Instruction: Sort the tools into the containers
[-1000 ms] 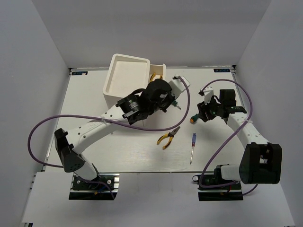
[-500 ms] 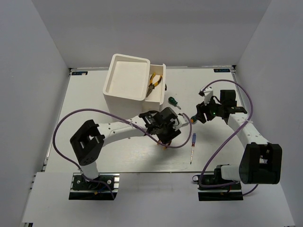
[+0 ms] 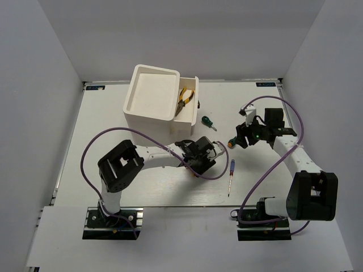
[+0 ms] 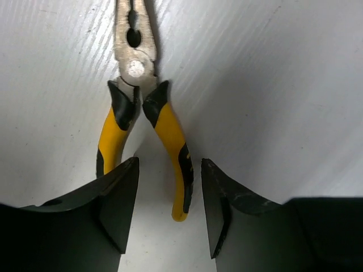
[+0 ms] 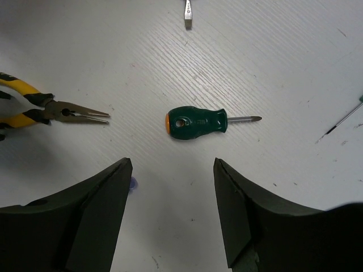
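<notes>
My right gripper should push the bin's outside [image 3: 196, 101] in once the loose pliers lie inside, because the narrow white bin [image 3: 186, 106] sticks out toward my right gripper.
One pair of yellow-and-black pliers [image 4: 167, 130] lies on the table. My left gripper [image 4: 170, 215] is open, low over the handles, with the right handle between the fingers. In the top view this gripper [image 3: 199, 157] hides most of these pliers. The other pliers [image 3: 184, 99] lie in the narrow white bin [image 3: 194, 85] beside the tall white bin [image 3: 152, 96]. My right gripper [image 5: 173, 209] is open and empty, just short of the orange-green stubby screwdriver [image 5: 195, 122], which also shows in the top view [image 3: 230, 144]. The green stubby screwdriver [image 3: 208, 122] and the blue-handled screwdriver [image 3: 231, 174] lie on the table.
The right wrist view shows the table pliers' nose [image 5: 74, 115] at the left, a flat blade tip [image 5: 188, 17] at the top and a thin shaft [image 5: 346, 118] at the right. Purple cables loop beside both arms. White walls enclose the table.
My left arm has swung from beside the bins down to the pliers on the table and now sits low over their handles. The right gripper has barely moved.
</notes>
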Action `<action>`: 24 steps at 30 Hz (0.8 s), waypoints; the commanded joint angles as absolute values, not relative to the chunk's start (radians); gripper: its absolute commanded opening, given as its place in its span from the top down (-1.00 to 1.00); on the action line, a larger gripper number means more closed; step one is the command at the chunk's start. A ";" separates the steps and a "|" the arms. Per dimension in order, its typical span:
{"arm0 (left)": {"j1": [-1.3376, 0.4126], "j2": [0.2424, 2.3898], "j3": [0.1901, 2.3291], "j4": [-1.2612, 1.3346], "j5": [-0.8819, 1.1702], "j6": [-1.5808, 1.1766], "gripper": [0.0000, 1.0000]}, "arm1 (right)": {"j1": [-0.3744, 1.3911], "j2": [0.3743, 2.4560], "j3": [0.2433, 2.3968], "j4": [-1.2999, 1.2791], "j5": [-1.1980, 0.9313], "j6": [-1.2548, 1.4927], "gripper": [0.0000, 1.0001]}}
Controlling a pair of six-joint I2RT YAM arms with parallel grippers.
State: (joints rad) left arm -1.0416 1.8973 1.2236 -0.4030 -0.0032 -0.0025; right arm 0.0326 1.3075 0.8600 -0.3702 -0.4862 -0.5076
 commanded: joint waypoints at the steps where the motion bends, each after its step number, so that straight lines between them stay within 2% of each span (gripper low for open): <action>1: -1.034 1.904 1.221 -0.388 -0.055 -0.012 -0.15 | 0.026 1.281 0.864 -0.388 -0.511 -0.509 -0.32; 3: -1.034 1.904 1.230 -0.388 -0.055 -0.012 -0.13 | 0.023 1.281 0.865 -0.388 -0.512 -0.508 -0.32; 7: -1.046 1.838 1.230 -0.388 0.001 -0.012 0.14 | 0.020 1.282 0.865 -0.390 -0.514 -0.511 -0.32; 13: -1.046 1.882 1.201 -0.425 0.077 0.018 0.11 | 0.017 1.290 0.865 -0.379 -0.514 -0.499 -0.32; 14: -1.046 1.882 1.201 -0.425 0.077 0.018 0.16 | 0.017 1.290 0.867 -0.380 -0.512 -0.500 -0.32; 16: -1.046 1.891 1.201 -0.425 0.087 0.018 0.40 | 0.014 1.287 0.870 -0.379 -0.508 -0.502 -0.32; 17: -1.046 1.891 1.201 -0.434 0.087 0.018 0.68 | 0.014 1.287 0.873 -0.382 -0.503 -0.506 -0.32; 19: -1.046 1.882 1.219 -0.443 0.107 0.018 0.95 | 0.012 1.285 0.879 -0.382 -0.500 -0.508 -0.32; 24: -1.046 1.754 1.399 -0.528 0.146 -0.040 1.00 | -0.024 1.275 0.896 -0.379 -0.385 -0.511 -0.32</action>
